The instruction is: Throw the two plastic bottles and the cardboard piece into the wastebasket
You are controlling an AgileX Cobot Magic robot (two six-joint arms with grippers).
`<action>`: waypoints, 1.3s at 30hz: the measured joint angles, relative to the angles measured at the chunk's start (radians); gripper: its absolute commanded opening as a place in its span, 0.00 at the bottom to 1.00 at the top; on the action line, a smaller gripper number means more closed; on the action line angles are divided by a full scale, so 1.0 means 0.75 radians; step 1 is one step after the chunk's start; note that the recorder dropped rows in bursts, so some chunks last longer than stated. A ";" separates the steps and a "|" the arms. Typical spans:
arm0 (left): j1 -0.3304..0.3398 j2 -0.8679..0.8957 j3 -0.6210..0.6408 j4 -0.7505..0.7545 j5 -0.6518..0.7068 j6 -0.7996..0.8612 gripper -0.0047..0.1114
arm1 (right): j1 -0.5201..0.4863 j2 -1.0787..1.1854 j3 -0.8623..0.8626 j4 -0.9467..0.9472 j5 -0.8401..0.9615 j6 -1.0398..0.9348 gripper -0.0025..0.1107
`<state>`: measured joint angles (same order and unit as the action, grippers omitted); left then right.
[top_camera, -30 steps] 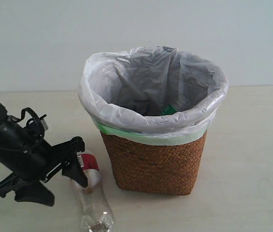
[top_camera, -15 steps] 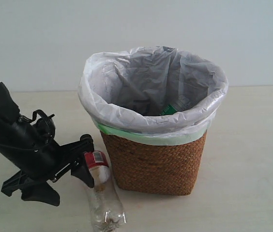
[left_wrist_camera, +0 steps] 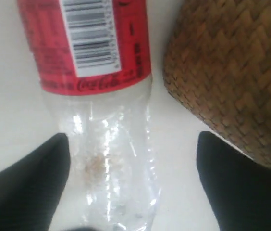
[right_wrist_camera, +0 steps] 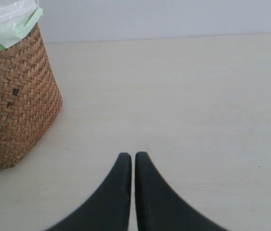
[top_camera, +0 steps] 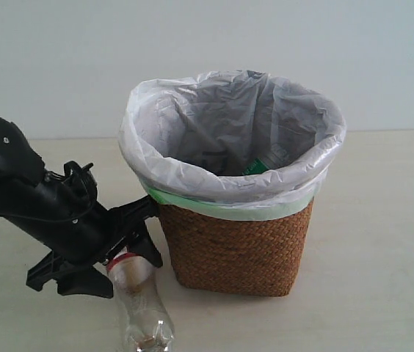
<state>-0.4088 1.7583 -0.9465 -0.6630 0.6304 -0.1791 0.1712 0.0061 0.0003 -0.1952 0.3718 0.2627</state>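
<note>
The green-labelled bottle (top_camera: 267, 161) is leaning at an angle in the roomy white bag (top_camera: 218, 125), so I expect it to move when the robot drops in the red-labelled clear bottle.
The red-labelled clear bottle (top_camera: 139, 304) (left_wrist_camera: 107, 120) lies on the table just left of the wicker wastebasket (top_camera: 233, 249) (left_wrist_camera: 236, 72). Its cap end is hidden under my left gripper (top_camera: 130, 249) (left_wrist_camera: 131, 139). That gripper is open, with one finger on each side of the bottle's clear body and nothing gripped. Inside the white bag a bit of the green-labelled bottle (top_camera: 257, 166) shows. The cardboard piece is out of view. My right gripper (right_wrist_camera: 132, 156) is shut and empty over bare table, to one side of the wastebasket (right_wrist_camera: 15, 96); the exterior view does not show it.
The white bag with its green band (top_camera: 229, 205) folds over the basket rim. A pale wall stands behind the beige table (top_camera: 383, 242). The basket's wall is close beside one left finger (left_wrist_camera: 241, 187).
My left arm has moved right towards the basket and now stands over the bottle's upper end. The bottle has swung a little on the table, and its red label is mostly covered.
</note>
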 measured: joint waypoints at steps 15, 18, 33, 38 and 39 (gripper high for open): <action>0.000 0.197 -0.011 0.138 0.068 -0.064 0.25 | 0.000 0.000 0.000 0.003 0.000 0.000 0.02; 0.014 0.197 -0.019 0.202 0.101 -0.059 0.08 | 0.000 0.000 0.000 0.003 0.000 0.001 0.02; 0.230 -0.481 0.032 1.082 0.102 -0.328 0.07 | 0.000 0.000 0.000 0.003 0.000 0.001 0.02; 0.481 -0.805 0.071 1.232 0.055 -0.294 0.07 | 0.000 0.000 0.000 0.003 0.000 0.001 0.02; 0.522 -0.834 0.081 1.252 0.055 -0.294 0.07 | 0.000 0.000 0.000 0.003 0.000 0.001 0.02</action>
<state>-0.0173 1.1331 -0.8858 0.2763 0.6717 -0.3992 0.1712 0.0061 0.0003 -0.1931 0.3718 0.2633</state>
